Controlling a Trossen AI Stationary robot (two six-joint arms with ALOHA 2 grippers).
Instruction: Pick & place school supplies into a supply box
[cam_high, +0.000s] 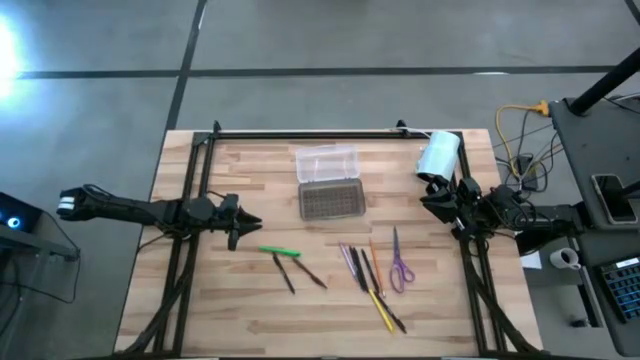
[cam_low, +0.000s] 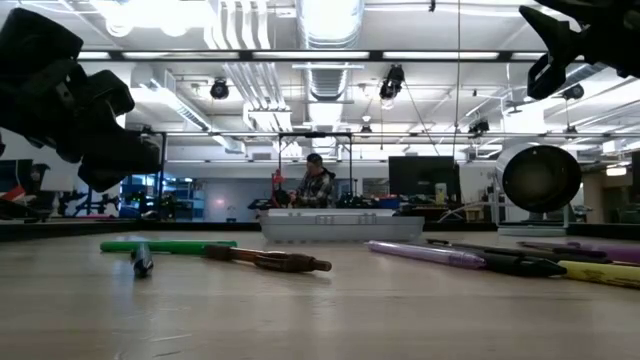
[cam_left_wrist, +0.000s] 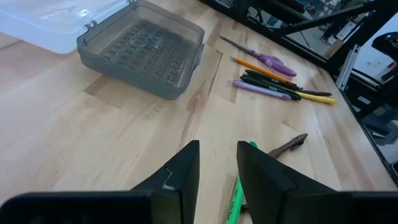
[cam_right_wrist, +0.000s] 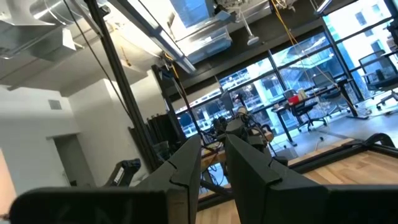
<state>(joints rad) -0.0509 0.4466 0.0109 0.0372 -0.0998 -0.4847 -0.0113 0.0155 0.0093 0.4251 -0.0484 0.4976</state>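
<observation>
Next, I turn the supply box with my right gripper first to bring its dark grey half (cam_high: 333, 200) nearer my left gripper, because the supply box's clear lid (cam_high: 327, 162) lies toward the far edge of the table.
The supply box lies open mid-table: its dark grey half (cam_high: 329, 201) (cam_left_wrist: 143, 56) is nearer, and its clear lid (cam_high: 327, 162) lies flat toward the far edge. A green pen (cam_high: 280, 251) (cam_left_wrist: 235, 199) and two dark pens (cam_high: 285, 272) lie flat near the left side. A cluster of pens and pencils (cam_high: 360, 268) (cam_left_wrist: 273, 87), a yellow pencil (cam_high: 380, 308) and purple-handled scissors (cam_high: 400, 268) lie to the right. My left gripper (cam_high: 255, 218) (cam_left_wrist: 217, 149) hovers open just left of the green pen. My right gripper (cam_high: 425, 200) (cam_right_wrist: 212, 140) hangs open above the right side and points out at the room.
A white cylinder with a dark round front stands at the far right corner, just beyond my right gripper. A black frame rail (cam_high: 300, 133) runs along the far edge. Bare wood lies between the box and the pens. A person sits in the room far behind the table.
</observation>
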